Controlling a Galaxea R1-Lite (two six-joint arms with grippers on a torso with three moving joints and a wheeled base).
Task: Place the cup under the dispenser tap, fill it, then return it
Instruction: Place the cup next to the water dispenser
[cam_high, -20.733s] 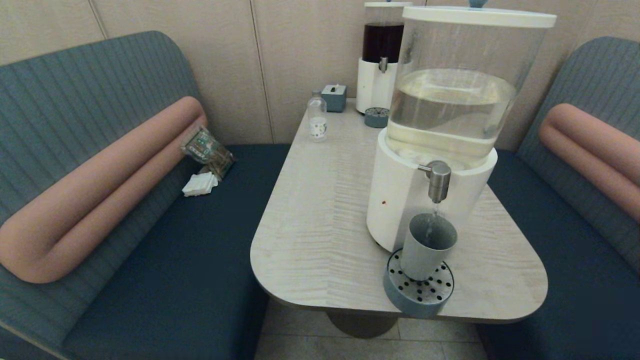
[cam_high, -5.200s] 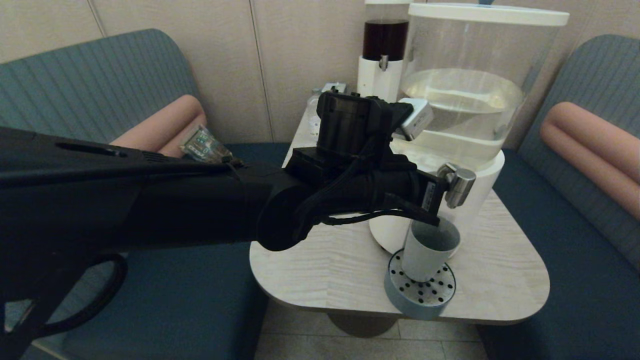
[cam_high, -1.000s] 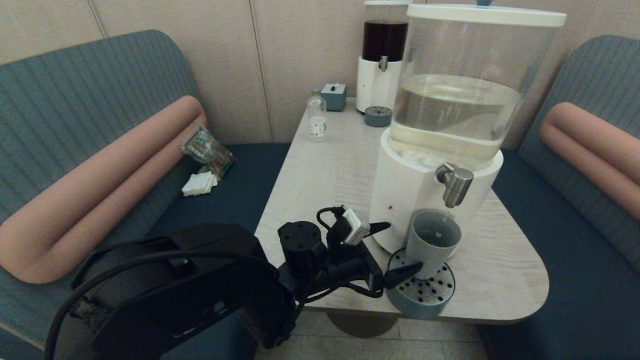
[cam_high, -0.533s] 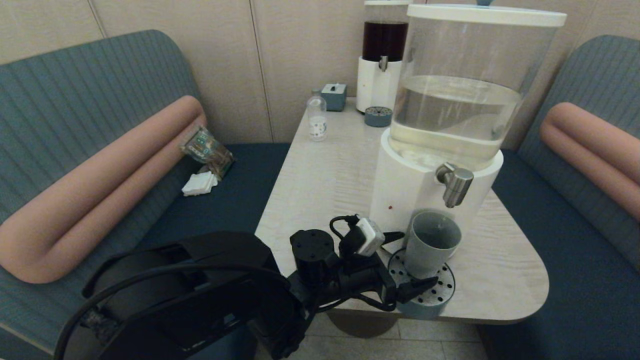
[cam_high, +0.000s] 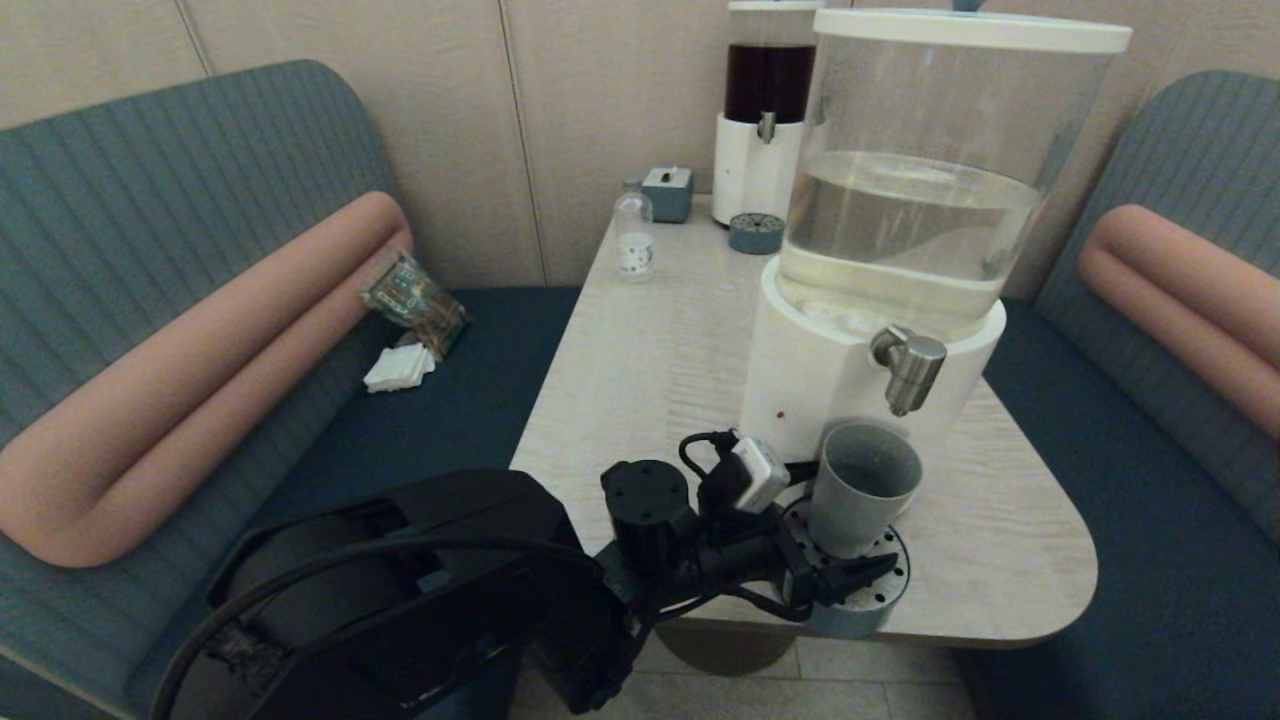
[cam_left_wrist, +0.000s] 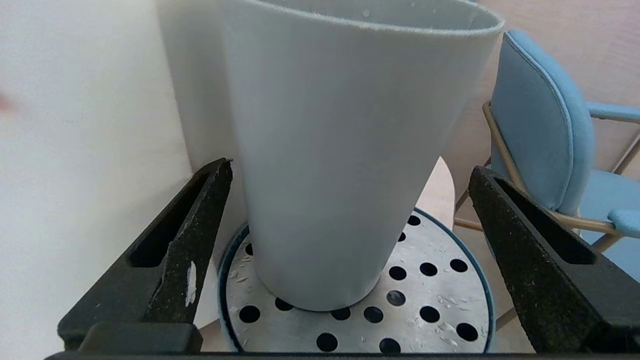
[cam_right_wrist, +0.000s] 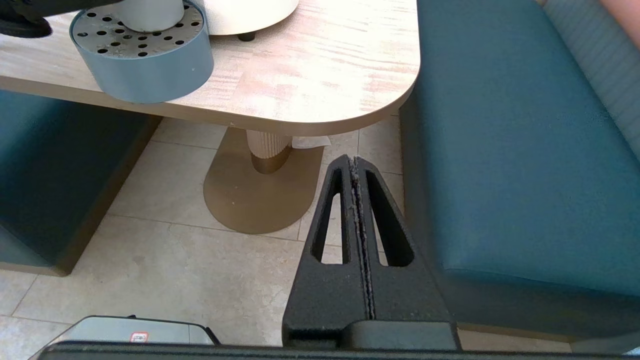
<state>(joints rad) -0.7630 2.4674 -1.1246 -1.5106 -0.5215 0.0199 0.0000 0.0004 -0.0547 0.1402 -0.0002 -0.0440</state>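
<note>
The cup (cam_high: 857, 498) widens upward (cam_left_wrist: 444, 102) above the fingers of the robot's left gripper, so it will stay upright and settled between those fingers when the robot carries it.
The grey-blue cup (cam_high: 864, 480) stands upright on the round perforated drip tray (cam_high: 872, 588), just below the steel dispenser tap (cam_high: 908, 370) of the big clear-tank dispenser (cam_high: 800, 390). No stream shows at the tap. My left gripper (cam_high: 852, 515) is open, low over the tray, one finger on each side of the cup's lower part. In the left wrist view the cup (cam_left_wrist: 340, 100) fills the space in the left gripper (cam_left_wrist: 350, 166), with a gap to each of the fingers (cam_left_wrist: 200, 220). My right gripper (cam_right_wrist: 354, 161) is shut on nothing, parked below the table's near right corner.
At the back of the table (cam_high: 640, 400) stand a smaller dark-liquid dispenser (cam_high: 765, 110), its little tray (cam_high: 756, 232), a blue box (cam_high: 668, 192) and a clear small bottle (cam_high: 634, 238). Benches flank the table; packets (cam_high: 415, 295) lie on the left one. The drip tray overhangs the front edge.
Over the last second my left gripper slid forward and to the right, from beside the tray to straddling the cup. The cup has not moved. Water ran from the tap long before; now none.
</note>
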